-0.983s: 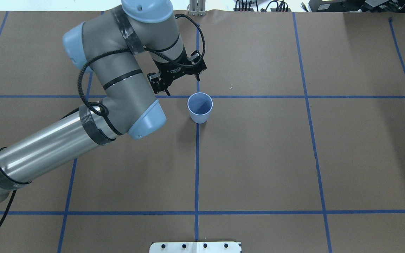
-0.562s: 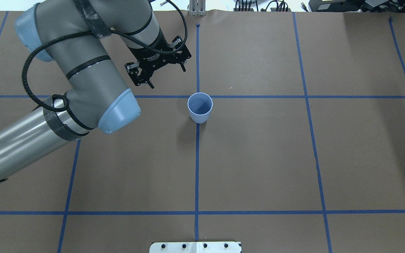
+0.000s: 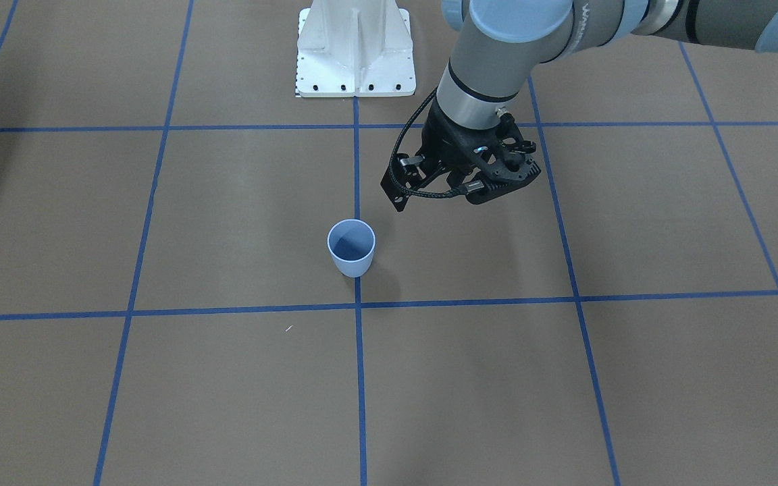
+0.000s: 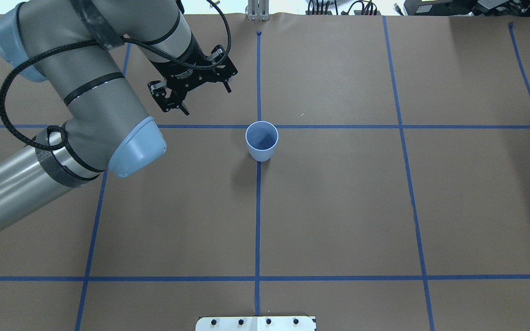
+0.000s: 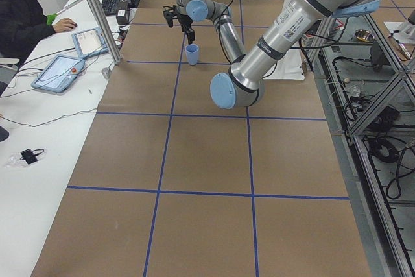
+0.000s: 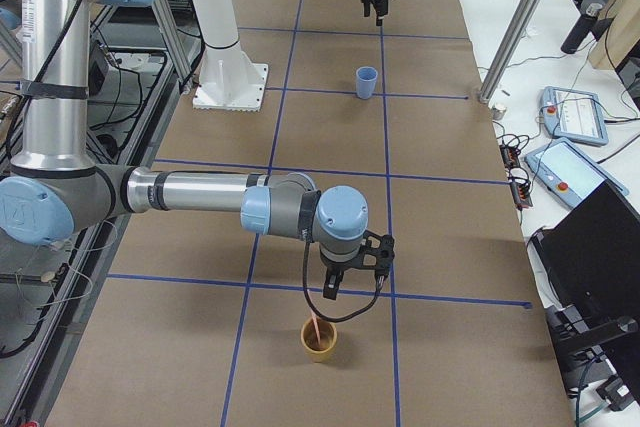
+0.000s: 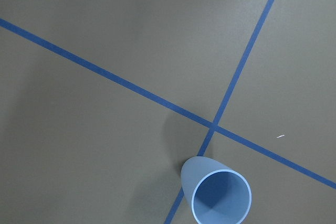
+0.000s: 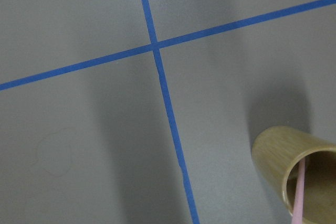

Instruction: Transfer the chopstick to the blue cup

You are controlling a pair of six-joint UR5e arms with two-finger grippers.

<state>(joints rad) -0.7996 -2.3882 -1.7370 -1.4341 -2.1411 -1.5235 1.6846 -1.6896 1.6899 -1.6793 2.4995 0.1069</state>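
Observation:
My right gripper is standing with the pink chopstick leaning off to one side of it, so I should turn that gripper and move it over the tan cup before I grasp.
The blue cup (image 4: 262, 140) stands upright and empty on the brown table at a tape crossing; it also shows in the front view (image 3: 351, 247) and the left wrist view (image 7: 220, 195). My left gripper (image 4: 207, 101) is open and empty, to the left of the cup and beyond it, well apart from it. A pale pink chopstick (image 6: 314, 325) leans in a tan wooden cup (image 6: 320, 340) at the table's right end, also in the right wrist view (image 8: 299, 199). My right gripper (image 6: 352, 282) hangs just above that tan cup; it is open.
Blue tape lines (image 4: 257, 220) divide the brown paper table cover. The white robot base (image 3: 355, 54) stands at the robot's edge. A person sits at a side table with tablets (image 5: 61, 69) beyond the far edge. Metal posts (image 6: 520, 27) stand at that edge.
My left arm has swung to the left and away from the blue cup, its gripper still open and empty. The cup has not moved.

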